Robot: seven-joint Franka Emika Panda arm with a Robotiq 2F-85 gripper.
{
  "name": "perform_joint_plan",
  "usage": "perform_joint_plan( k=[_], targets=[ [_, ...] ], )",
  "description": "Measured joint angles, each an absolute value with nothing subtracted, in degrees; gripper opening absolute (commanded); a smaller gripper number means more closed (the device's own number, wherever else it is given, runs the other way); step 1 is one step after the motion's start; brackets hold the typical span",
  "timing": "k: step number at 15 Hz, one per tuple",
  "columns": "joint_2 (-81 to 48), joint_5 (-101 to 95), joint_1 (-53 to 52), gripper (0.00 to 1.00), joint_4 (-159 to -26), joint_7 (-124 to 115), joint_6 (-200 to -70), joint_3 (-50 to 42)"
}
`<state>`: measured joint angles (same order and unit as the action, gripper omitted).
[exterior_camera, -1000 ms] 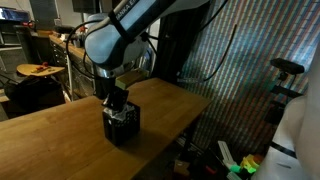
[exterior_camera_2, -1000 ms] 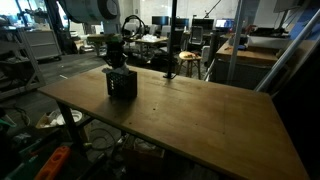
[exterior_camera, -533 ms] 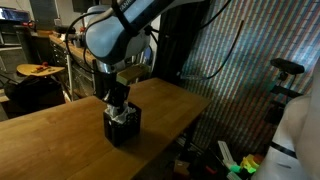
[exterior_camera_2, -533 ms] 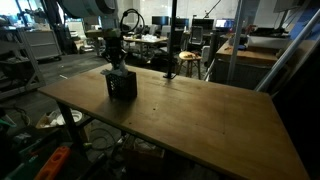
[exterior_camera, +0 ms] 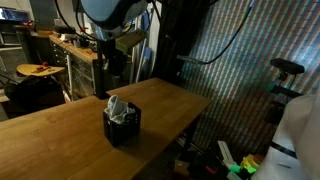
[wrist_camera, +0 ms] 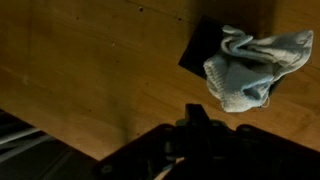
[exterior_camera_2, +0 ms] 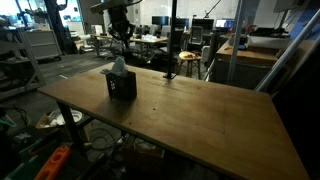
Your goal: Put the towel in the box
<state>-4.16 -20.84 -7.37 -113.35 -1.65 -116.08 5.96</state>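
Next, I move my gripper over the towel's middle point(wrist_camera: 243, 77) and press it down into the box with closed fingers, because the towel sticks out point(exterior_camera_2: 119, 67) above the box's rim.
A small black box point(exterior_camera: 123, 130) stands on the wooden table point(exterior_camera: 60, 140). It also shows in an exterior view point(exterior_camera_2: 124, 87). A light grey towel point(exterior_camera: 117, 108) sits bunched in the box and sticks out above its rim point(exterior_camera_2: 118, 68). My gripper point(exterior_camera: 113, 75) hangs well above the box and holds nothing point(exterior_camera_2: 122, 36). In the wrist view the towel point(wrist_camera: 255, 65) covers most of the box point(wrist_camera: 198, 52). My gripper's fingers point(wrist_camera: 200, 112) show there as one dark prong and look shut.
The table edge point(exterior_camera: 170, 125) runs close to the box on one side. Workbenches, stools and lab clutter point(exterior_camera_2: 180, 60) stand behind the table. A stool with a round top point(exterior_camera: 38, 70) stands beyond the table's far side.
My gripper has risen straight up out of the box. The towel has stayed behind in the box and now shows above its rim.
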Motion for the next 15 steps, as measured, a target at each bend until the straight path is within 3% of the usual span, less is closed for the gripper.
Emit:
perform_joint_plan(
  k=[15],
  targets=[
    [-11.68, -20.74, -8.37, 0.03, -110.18, -4.54, -123.75, 7.11]
  ],
)
